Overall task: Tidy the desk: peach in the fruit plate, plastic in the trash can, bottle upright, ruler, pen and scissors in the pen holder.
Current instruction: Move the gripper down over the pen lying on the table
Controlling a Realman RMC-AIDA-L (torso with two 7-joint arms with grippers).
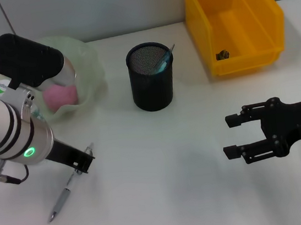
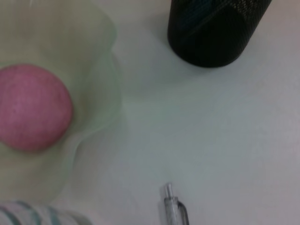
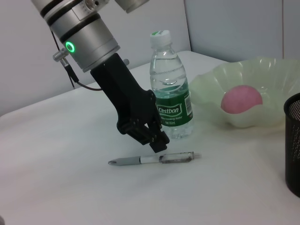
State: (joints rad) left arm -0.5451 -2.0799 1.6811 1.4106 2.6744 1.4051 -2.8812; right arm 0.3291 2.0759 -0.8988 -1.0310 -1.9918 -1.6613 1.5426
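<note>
My left gripper's fingers are above the pen near its clicker end (image 1: 90,148). I should open them, move toward the pen's middle (image 1: 70,182) and go down around it before I lift.
The pen (image 1: 62,200) lies flat on the desk (image 1: 166,188) at the front left. My left gripper (image 1: 83,160) hovers nearly closed just over its upper end, not holding it; the right wrist view shows this gripper (image 3: 157,142) a little above the pen (image 3: 154,159). Behind it the bottle (image 3: 169,89) stands upright. The peach (image 1: 59,96) rests in the fruit plate (image 1: 85,57). The pen holder (image 1: 152,84) holds the light blue scissors (image 1: 161,62); I cannot make out the ruler. A small dark scrap of plastic (image 1: 222,55) lies in the trash can (image 1: 232,18). My right gripper (image 1: 232,135) is open and empty.
The left arm's silver body covers most of the bottle and part of the fruit plate in the head view. The trash can stands at the back right, the pen holder at the back centre. Bare desk stretches between the two grippers.
</note>
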